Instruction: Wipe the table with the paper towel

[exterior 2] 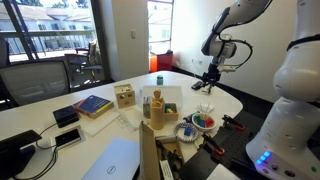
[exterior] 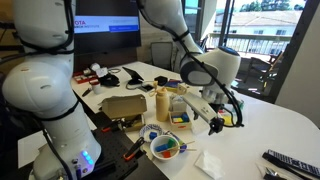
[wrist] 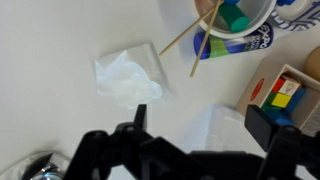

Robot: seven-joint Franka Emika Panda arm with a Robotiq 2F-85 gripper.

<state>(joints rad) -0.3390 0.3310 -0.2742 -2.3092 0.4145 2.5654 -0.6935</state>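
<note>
My open gripper is moving down toward the crumpled paper towel (exterior: 209,163), which lies clear of the bowl. My gripper should keep going down toward the towel until the fingers reach its folds (wrist: 130,78), then close.
A crumpled white paper towel (wrist: 128,78) lies on the white table (wrist: 60,120), up and left of my fingers in the wrist view. It also shows in an exterior view (exterior: 209,162), near the table's front. My gripper (wrist: 200,125) is open and empty and hangs above the table, apart from the towel. A clear plastic container (wrist: 215,122) lies on the table below the gap between the fingers. The gripper shows in both exterior views (exterior: 215,120) (exterior 2: 208,80).
A white bowl (wrist: 235,25) with a green block and wooden sticks stands close by, next to a wooden box of coloured blocks (wrist: 285,95). A bottle (exterior: 162,102) and a cardboard box (exterior: 122,106) stand further in. Remotes (exterior: 290,160) lie near the table edge.
</note>
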